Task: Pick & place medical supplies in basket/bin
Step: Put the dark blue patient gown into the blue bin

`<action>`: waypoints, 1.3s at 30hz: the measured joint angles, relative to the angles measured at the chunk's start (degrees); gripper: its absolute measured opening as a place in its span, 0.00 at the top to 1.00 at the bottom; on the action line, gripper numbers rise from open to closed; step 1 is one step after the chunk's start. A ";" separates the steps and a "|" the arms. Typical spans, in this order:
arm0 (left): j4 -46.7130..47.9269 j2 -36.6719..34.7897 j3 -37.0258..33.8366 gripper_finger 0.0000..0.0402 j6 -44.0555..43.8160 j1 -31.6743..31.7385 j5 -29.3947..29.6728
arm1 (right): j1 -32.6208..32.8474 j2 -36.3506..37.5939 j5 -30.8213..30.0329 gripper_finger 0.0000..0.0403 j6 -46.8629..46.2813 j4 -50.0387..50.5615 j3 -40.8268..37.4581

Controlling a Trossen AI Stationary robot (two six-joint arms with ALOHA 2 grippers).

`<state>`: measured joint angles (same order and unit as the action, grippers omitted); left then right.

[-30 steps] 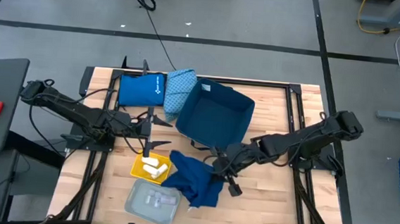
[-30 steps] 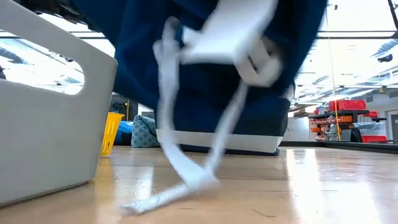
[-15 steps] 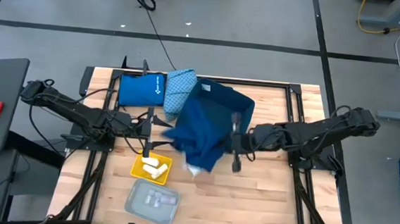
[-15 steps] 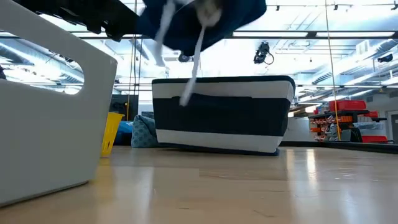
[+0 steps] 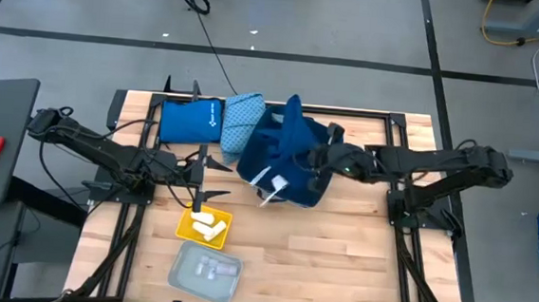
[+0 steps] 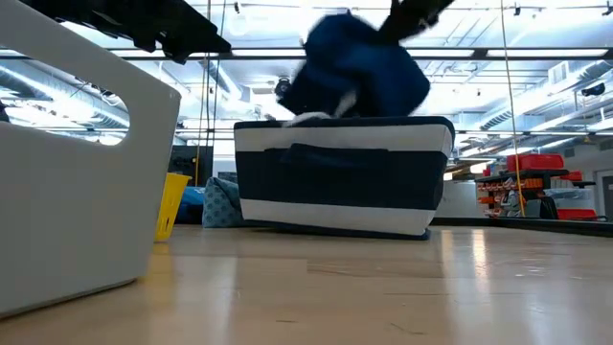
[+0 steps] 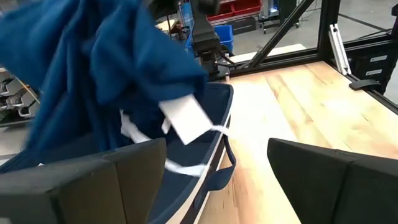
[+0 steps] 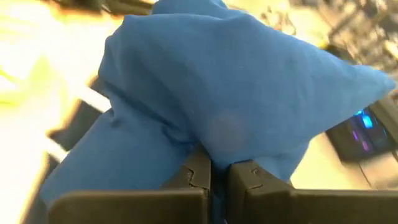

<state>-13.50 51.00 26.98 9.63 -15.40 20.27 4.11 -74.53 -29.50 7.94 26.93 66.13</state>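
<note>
I should drop the dark blue cloth inside with my right gripper, then reach in and move the basket clear (image 5: 268, 149), because the basket stands at a slant against the teal patterned cloth (image 5: 244, 150).
The dark blue cloth (image 5: 287, 145) hangs bunched over the dark blue basket (image 5: 252, 169), and in the low view the dark blue cloth (image 6: 359, 69) shows above the basket's striped wall (image 6: 345, 187). My right gripper (image 5: 318, 160) is shut on the cloth above the basket. My left gripper (image 5: 216, 178) waits open by the table's left side, just beyond the yellow tray of white tubes (image 5: 204, 225). The folded teal patterned cloth (image 5: 243, 121) lies against the basket's left side. Small clear vials sit in a grey bin (image 5: 206, 270). My right gripper pinches a bunched fold of the dark blue cloth (image 8: 217, 134) between its two fingers (image 8: 198, 175), coming from the table's right. The cloth is lifted off the table and drapes slack around the fingers. Its lower part with white ties (image 5: 273, 183) hangs over the basket's near rim.
A bright blue pouch (image 5: 191, 122) lies at the far left of the table beside the teal cloth. The grey bin stands at the near edge, large in the low view (image 6: 77, 192). Bare wood lies on the near right part of the table (image 5: 338, 261).
My right gripper has risen from the table's near middle and moved toward the far edge, over the basket, staying shut. The dark blue cloth, which already hung in the air above the table, has been lifted higher and carried along; it now hangs over the basket with its white ties trailing.
</note>
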 joint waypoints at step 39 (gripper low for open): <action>-0.38 0.00 0.00 0.30 -0.98 0.00 0.17 | -9.19 -12.72 8.59 0.30 -1.08 -0.27 0.07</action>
<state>-13.88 51.00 26.98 8.65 -15.40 20.44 -5.08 -87.25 -20.92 6.87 26.65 66.19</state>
